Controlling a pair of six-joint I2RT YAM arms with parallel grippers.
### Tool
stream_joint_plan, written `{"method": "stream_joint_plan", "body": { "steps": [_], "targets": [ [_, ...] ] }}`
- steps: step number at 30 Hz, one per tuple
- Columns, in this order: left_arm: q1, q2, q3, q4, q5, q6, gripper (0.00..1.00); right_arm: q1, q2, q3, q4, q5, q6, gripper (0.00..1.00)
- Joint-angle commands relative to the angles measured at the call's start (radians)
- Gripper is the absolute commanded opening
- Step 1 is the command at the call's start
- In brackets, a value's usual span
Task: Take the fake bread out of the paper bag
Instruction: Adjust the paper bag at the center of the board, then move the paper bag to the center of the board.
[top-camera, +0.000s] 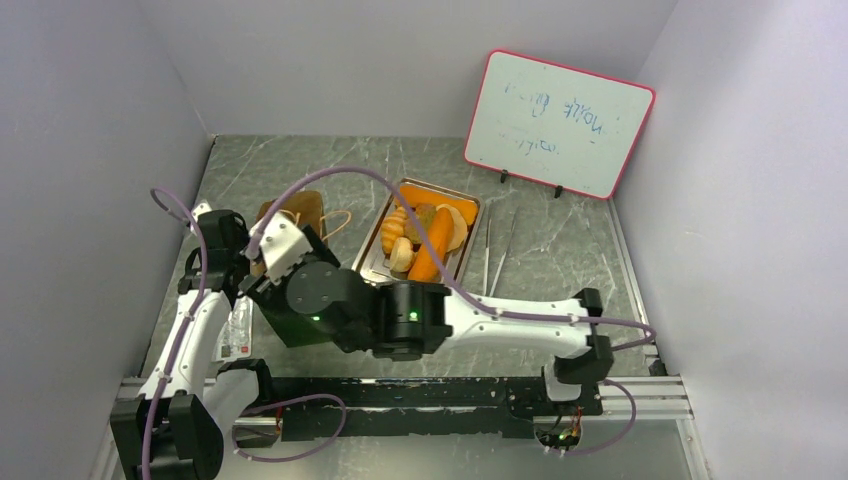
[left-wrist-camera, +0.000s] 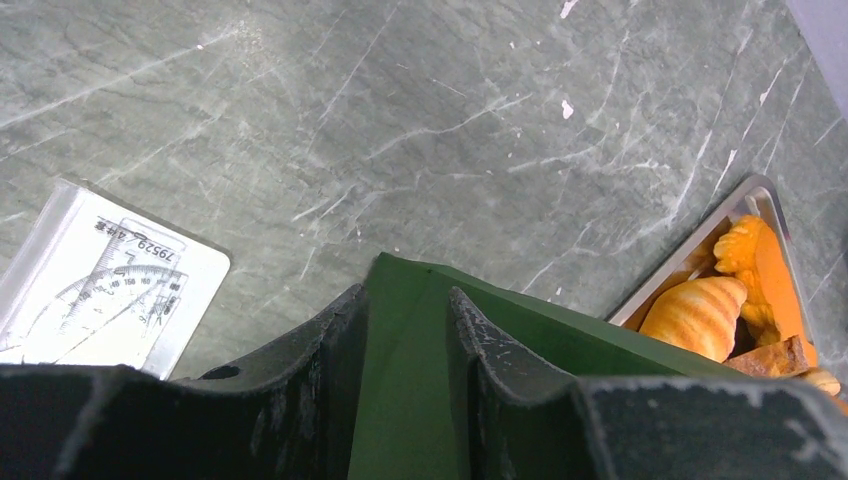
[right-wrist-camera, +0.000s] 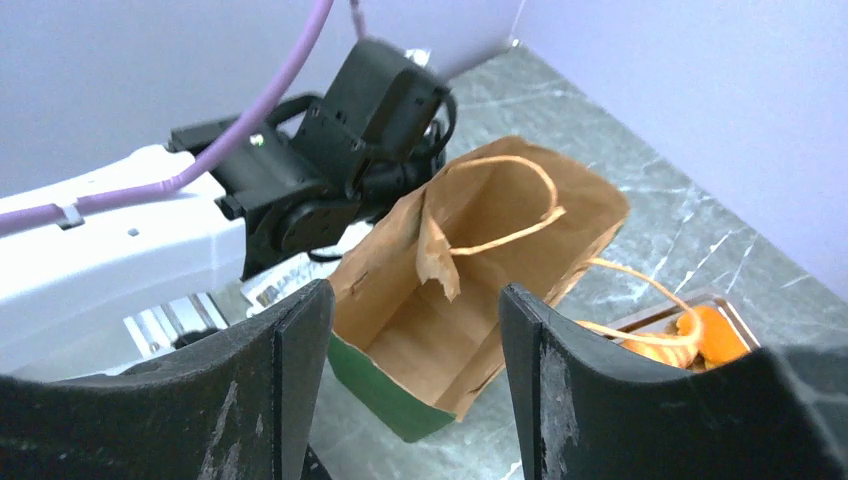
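The robot can expect the paper bag to slide outward upright and stay open when the robot pushes it, because the paper bag stands square on a broad, empty bottom.
The paper bag stands left of the middle, dark green outside and brown inside. My left gripper is shut on a green corner fold of the bag, one finger on each side. My right gripper hangs open above the bag's mouth, apart from it. Inside the bag only bare brown paper shows. One rim has a torn flap, and twisted handles hang over it. The fake bread lies in a metal tray to the bag's right. A croissant shows in the left wrist view.
A white board with a red frame leans at the back right. Long metal tweezers lie right of the tray. A clear packet with a protractor lies left of the bag. The right arm reaches across the front, and grey walls close in both sides.
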Motion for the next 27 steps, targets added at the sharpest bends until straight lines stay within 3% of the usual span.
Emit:
{"method": "stream_joint_plan", "body": {
  "steps": [1, 10, 14, 19, 24, 27],
  "targets": [
    [-0.005, -0.007, -0.008, -0.011, -0.017, -0.009, 0.29, 0.034, -0.090, -0.087, 0.187, 0.111, -0.080, 0.61],
    [-0.005, 0.001, -0.013, -0.008, -0.023, -0.008, 0.29, 0.157, -0.307, -0.376, 0.382, 0.406, -0.173, 0.58],
    [-0.005, 0.002, -0.014, -0.001, -0.023, -0.007, 0.30, 0.182, -0.407, -0.490, 0.213, 0.468, 0.021, 0.50],
    [-0.004, 0.006, -0.015, 0.008, -0.024, -0.002, 0.30, 0.187, -0.467, -0.639, -0.018, 0.395, 0.364, 0.30],
    [-0.003, 0.010, -0.011, 0.012, -0.023, 0.006, 0.30, 0.185, -0.510, -0.831, 0.102, 0.192, 0.457, 0.04],
    [-0.002, 0.010, -0.006, 0.012, -0.021, 0.011, 0.30, 0.167, -0.530, -0.909, 0.212, 0.051, 0.484, 0.00]
  ]
}}
